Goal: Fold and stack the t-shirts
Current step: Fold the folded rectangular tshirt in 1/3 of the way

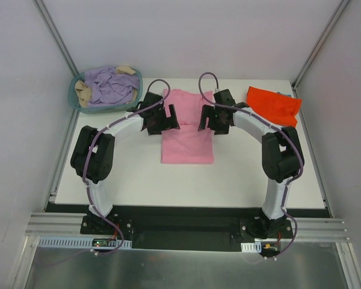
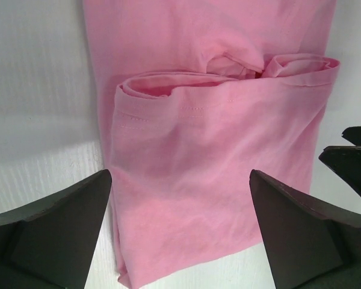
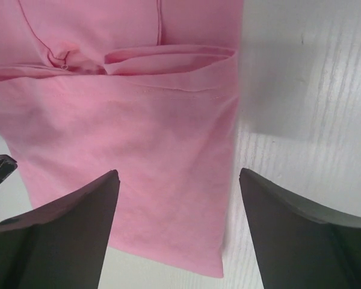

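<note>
The light pink t-shirt will double up into a short packet when I fold its near edge over, because the hem stops halfway along.
The light pink t-shirt lies in the middle of the table, folded into a long strip with its top layer doubled over. It also shows in the left wrist view and the right wrist view. My left gripper is open and empty over the shirt's left edge. My right gripper is open and empty over its right edge. The orange-red t-shirt lies folded at the back right. A thin bluish edge peeks out behind it, perhaps the teal-blue shirt.
A round teal basket stands at the back left, holding lavender and beige cloths. The white table's edges run close to the basket and to the orange-red shirt. Grey walls and metal posts enclose the table.
</note>
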Motion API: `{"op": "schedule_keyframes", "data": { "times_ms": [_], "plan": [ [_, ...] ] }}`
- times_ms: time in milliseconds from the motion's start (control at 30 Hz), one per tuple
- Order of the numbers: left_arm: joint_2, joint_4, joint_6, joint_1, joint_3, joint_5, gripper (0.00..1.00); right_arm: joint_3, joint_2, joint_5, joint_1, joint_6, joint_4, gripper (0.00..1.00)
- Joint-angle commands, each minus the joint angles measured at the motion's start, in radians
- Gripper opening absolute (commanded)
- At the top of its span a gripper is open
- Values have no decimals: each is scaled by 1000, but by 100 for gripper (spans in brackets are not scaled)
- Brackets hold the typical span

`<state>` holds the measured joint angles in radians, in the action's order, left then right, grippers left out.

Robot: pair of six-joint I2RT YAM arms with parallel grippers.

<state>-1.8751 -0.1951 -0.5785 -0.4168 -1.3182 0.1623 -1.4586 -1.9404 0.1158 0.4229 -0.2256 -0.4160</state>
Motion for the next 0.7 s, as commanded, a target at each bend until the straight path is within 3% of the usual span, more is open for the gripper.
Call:
{"op": "schedule_keyframes", "data": {
  "times_ms": [0, 67, 233, 467, 667],
  "plan": [
    [96, 0, 0, 7, 2, 63, 99, -3, 106, -36, -1, -6, -23, 90],
    [148, 0, -6, 4, 45, 68, 99, 47, 165, -38, 10, -6, -17, 97],
    [289, 0, -41, -8, 197, 79, 99, 196, 302, -5, 45, -11, 25, 97],
    [471, 55, -145, -37, 479, 40, 99, 643, 613, -51, 60, -153, 259, 97],
    [467, 98, -169, -37, 544, 31, 99, 705, 649, -110, 59, -210, 214, 97]
  ]
}}
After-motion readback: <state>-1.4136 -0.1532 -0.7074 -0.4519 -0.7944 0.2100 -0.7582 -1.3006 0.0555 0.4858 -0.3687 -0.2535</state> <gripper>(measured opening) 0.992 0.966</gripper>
